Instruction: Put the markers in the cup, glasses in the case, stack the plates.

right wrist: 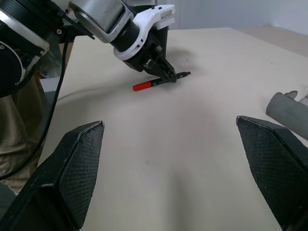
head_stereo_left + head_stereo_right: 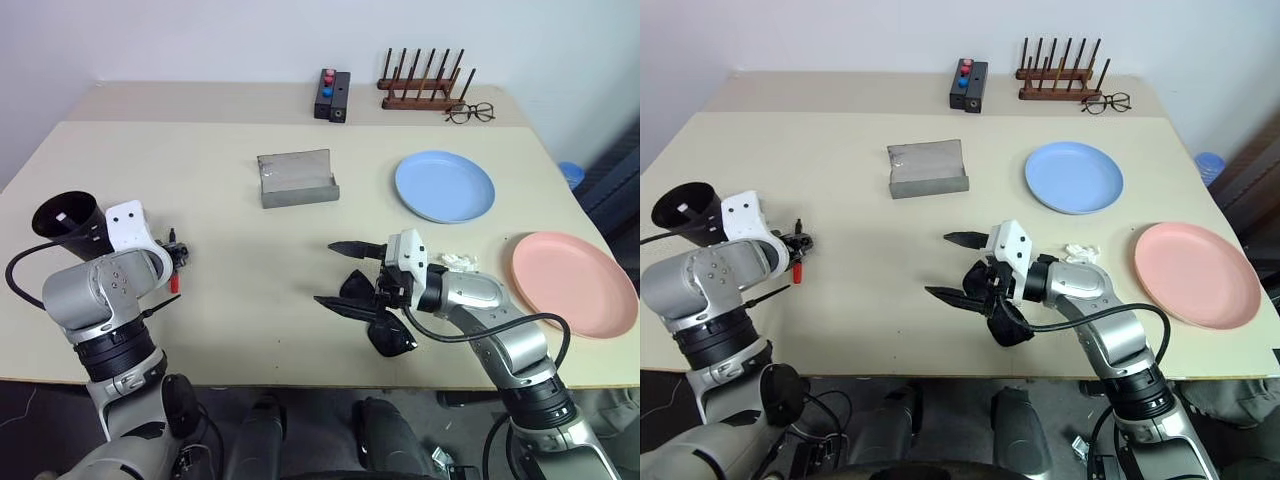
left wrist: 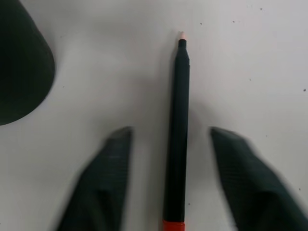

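The black cup seems about as deep as the black marker is long, so the marker will go down below the cup's rim when the robot drops it in.
A black marker with a red section lies on the table beside the black cup. My left gripper is down over it, open, one finger on each side with a gap to the barrel. A small white thing shows inside the cup. The black sunglasses lie on the table under my right hand. My right gripper points left above them, open wide and holding nothing. The grey case stands open in the middle. The light blue plate and the pink plate lie apart on the right.
A black box with red and blue buttons, a wooden peg rack and wire-framed spectacles sit at the far edge. A small crumpled white scrap lies by my right forearm.
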Motion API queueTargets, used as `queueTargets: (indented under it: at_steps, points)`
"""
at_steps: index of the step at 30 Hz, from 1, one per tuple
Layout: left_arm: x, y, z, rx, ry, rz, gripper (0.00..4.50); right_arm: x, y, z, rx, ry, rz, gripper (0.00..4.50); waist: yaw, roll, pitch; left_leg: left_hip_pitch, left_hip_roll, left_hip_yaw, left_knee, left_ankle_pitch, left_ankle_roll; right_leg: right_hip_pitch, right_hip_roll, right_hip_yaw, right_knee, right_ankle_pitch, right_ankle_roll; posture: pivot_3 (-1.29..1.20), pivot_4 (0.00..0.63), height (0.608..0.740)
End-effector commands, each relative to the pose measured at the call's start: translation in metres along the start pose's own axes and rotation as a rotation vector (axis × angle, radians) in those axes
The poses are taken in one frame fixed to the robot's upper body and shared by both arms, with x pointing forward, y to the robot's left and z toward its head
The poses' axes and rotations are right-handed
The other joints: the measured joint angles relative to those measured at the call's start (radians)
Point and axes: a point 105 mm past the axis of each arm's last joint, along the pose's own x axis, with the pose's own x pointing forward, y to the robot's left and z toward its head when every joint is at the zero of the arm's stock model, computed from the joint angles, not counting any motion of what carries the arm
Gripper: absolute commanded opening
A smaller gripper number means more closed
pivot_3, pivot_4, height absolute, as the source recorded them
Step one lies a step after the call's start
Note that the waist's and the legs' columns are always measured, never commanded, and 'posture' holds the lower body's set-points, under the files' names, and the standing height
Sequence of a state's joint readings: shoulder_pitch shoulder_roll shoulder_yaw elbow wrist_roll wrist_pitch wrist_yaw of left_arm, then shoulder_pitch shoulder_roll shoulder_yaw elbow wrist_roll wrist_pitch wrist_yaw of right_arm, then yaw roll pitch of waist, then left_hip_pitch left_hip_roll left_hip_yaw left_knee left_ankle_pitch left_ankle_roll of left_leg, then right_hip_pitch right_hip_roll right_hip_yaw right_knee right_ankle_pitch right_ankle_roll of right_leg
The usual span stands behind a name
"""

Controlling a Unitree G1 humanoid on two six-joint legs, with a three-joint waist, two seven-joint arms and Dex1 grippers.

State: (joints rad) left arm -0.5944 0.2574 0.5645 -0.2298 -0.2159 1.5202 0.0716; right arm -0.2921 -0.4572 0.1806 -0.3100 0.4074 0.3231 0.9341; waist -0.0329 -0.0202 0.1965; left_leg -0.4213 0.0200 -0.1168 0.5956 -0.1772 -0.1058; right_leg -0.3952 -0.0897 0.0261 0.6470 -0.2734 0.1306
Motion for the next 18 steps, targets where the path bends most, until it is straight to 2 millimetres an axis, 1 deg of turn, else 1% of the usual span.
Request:
queueTargets:
  at_steps: [1, 2, 7, 9, 11, 13, 15, 17, 18]
  points:
    - [0.001, -0.003, 0.000, 0.010, 0.000, -0.011, 0.63, 0.000, 0.001, 0.008, -0.037, -0.027, -0.001, 4.50, 0.001, 0.000, 0.000, 0.000, 0.000, 0.000, 0.000, 0.000, 0.000, 0.000, 0.000, 0.000, 0.000, 0.000, 0.000, 0.00, 0.150, 0.740]
    - [0.001, -0.004, 0.000, 0.016, 0.001, -0.012, 0.08, -0.001, 0.001, 0.008, -0.037, -0.025, -0.003, 4.50, 0.001, 0.000, 0.000, 0.000, 0.000, 0.000, 0.000, 0.000, 0.000, 0.000, 0.000, 0.000, 0.000, 0.000, 0.000, 0.00, 0.150, 0.740]
    - [0.002, -0.010, 0.004, 0.064, -0.025, -0.037, 0.08, -0.001, 0.000, 0.007, -0.038, -0.024, -0.007, 4.50, 0.002, 0.000, 0.000, 0.000, 0.000, 0.000, 0.000, 0.000, 0.000, 0.000, 0.000, 0.000, 0.000, 0.000, 0.000, 0.00, 0.150, 0.740]
    - [-0.001, -0.021, 0.012, 0.119, -0.093, -0.088, 0.08, -0.001, 0.000, 0.007, -0.039, -0.022, -0.008, 4.50, 0.004, 0.000, 0.000, 0.000, 0.000, 0.000, 0.000, 0.000, 0.000, 0.000, 0.000, 0.000, 0.000, 0.000, 0.000, 0.00, 0.150, 0.740]
    - [-0.008, -0.034, 0.024, 0.190, -0.202, -0.133, 0.08, 0.000, -0.001, 0.006, -0.041, -0.020, -0.009, 4.50, 0.005, 0.000, 0.000, 0.000, 0.000, 0.000, 0.000, 0.000, 0.000, 0.000, 0.000, 0.000, 0.000, 0.000, 0.000, 0.00, 0.150, 0.740]
    - [-0.018, -0.044, 0.045, 0.235, -0.357, -0.159, 0.08, 0.000, -0.002, 0.006, -0.046, -0.015, -0.013, 4.50, 0.011, 0.000, 0.000, 0.000, 0.000, 0.000, 0.000, 0.000, 0.000, -0.001, 0.000, 0.000, 0.000, 0.000, 0.000, 0.00, 0.150, 0.740]
    - [-0.038, -0.053, 0.075, 0.225, -0.576, -0.193, 0.08, 0.002, -0.007, 0.008, -0.069, -0.026, -0.041, 4.50, 0.015, 0.000, 0.000, -0.001, 0.000, 0.000, 0.000, 0.000, 0.000, -0.001, 0.000, 0.000, 0.000, 0.000, -0.001, 0.00, 0.150, 0.740]
    - [-0.056, -0.050, 0.100, 0.202, -0.754, -0.167, 0.08, 0.005, -0.018, 0.016, -0.097, -0.071, -0.098, 4.50, 0.015, 0.000, 0.000, -0.001, 0.000, 0.000, 0.000, 0.000, 0.000, -0.001, 0.000, 0.000, -0.001, 0.000, -0.001, 0.00, 0.150, 0.740]
    - [-0.067, -0.045, 0.113, 0.206, -0.856, -0.125, 0.08, 0.006, -0.025, 0.025, -0.101, -0.117, -0.136, 4.50, 0.014, 0.000, 0.000, -0.001, 0.000, 0.000, 0.000, 0.000, 0.000, -0.001, 0.000, 0.000, -0.001, 0.000, -0.001, 0.00, 0.150, 0.740]
